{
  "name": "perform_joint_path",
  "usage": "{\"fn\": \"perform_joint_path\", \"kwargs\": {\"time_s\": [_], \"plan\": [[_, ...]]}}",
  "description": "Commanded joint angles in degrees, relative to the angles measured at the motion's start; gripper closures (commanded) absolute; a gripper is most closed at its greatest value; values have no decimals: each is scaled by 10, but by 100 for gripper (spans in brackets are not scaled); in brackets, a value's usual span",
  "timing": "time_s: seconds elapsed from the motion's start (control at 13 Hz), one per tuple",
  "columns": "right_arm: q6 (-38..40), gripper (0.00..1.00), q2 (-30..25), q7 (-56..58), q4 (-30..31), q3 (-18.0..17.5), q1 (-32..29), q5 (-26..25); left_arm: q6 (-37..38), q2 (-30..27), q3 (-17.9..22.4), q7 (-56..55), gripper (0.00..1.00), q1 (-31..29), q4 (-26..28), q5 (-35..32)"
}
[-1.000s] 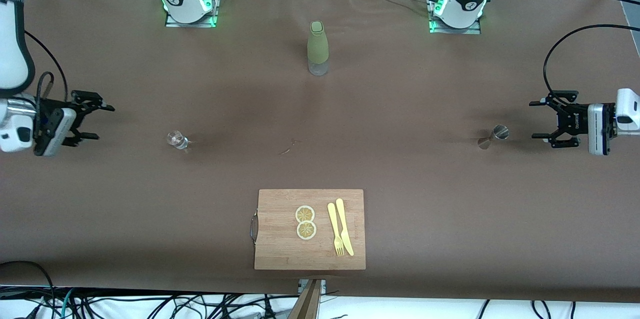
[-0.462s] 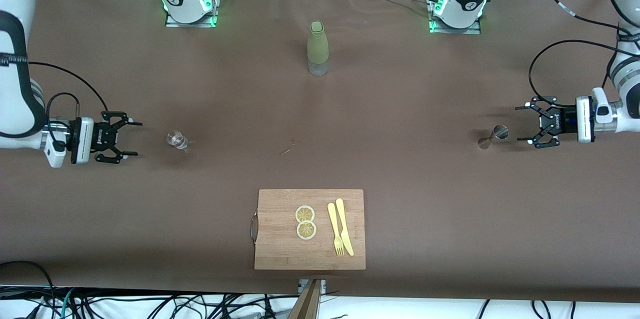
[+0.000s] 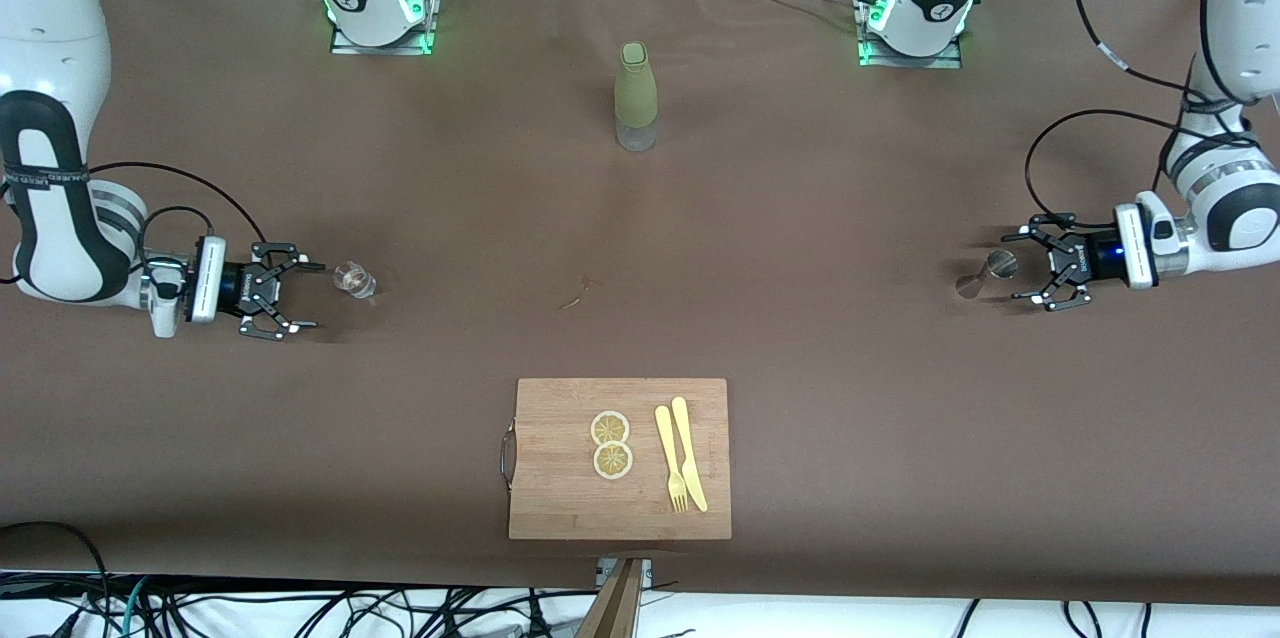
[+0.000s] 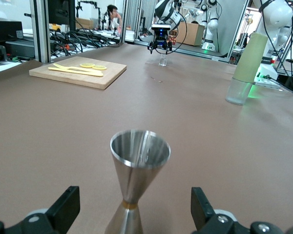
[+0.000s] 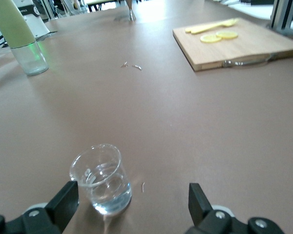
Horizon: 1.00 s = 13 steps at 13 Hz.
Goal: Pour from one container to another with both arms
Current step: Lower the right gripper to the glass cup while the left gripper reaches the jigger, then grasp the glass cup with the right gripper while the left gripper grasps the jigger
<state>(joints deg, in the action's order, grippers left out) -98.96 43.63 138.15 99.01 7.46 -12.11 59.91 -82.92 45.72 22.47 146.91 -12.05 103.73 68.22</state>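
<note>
The silvery hourglass jigger [image 3: 986, 274] spreads out to a wide opening [image 3: 1002, 264]. I expect it to catch the cup's thin stream when I carry it underneath.
The tiny clear glass cup [image 3: 352, 278] stands toward the right arm's end of the table, with clear liquid in it [image 5: 101, 178]. My right gripper [image 3: 315, 295] is low and level beside it, open, its tips just short of the cup, which sits off-centre toward one finger [image 5: 64, 201]. The silvery hourglass jigger [image 3: 986, 272] stands upright toward the left arm's end. My left gripper [image 3: 1011, 269] is open and level with the jigger's waist [image 4: 136, 180], which sits centred at the mouth of the gap, touching neither finger [image 4: 67, 204].
A tall olive-green bottle [image 3: 636, 96] stands mid-table near the bases. A wooden cutting board [image 3: 560, 478] with lemon slices [image 3: 611, 444], a yellow fork and knife [image 3: 680, 463] lies near the front edge. Small debris [image 3: 572, 301] lies between cup and jigger.
Both grippers have come down and moved inward from the table's ends, the right one up to the glass cup, the left one up to the jigger. Cup and jigger have not moved.
</note>
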Motion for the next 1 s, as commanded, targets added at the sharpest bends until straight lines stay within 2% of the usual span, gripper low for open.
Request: {"fn": "perform_joint_path", "kwargs": {"time_s": [0.0,0.38,0.62,0.69,0.77,0.92], "plan": [[24,0,4,59,8,-3,-5,19,2,28,4,75,0,5,-3,35],[41,0,42,99,17,-5,-5,20,5,34,-4,84,0,15,-5,38],[36,1,46,100,17,-31,-5,21,13,41,-6,95,0,18,-5,40],[35,1,47,100,17,-36,-5,32,14,43,-6,101,6,18,-5,43],[36,1,49,100,17,-37,-5,42,15,45,-6,108,16,18,-5,43],[36,1,53,101,20,-39,-5,43,24,46,-4,117,26,17,-5,44]]}}
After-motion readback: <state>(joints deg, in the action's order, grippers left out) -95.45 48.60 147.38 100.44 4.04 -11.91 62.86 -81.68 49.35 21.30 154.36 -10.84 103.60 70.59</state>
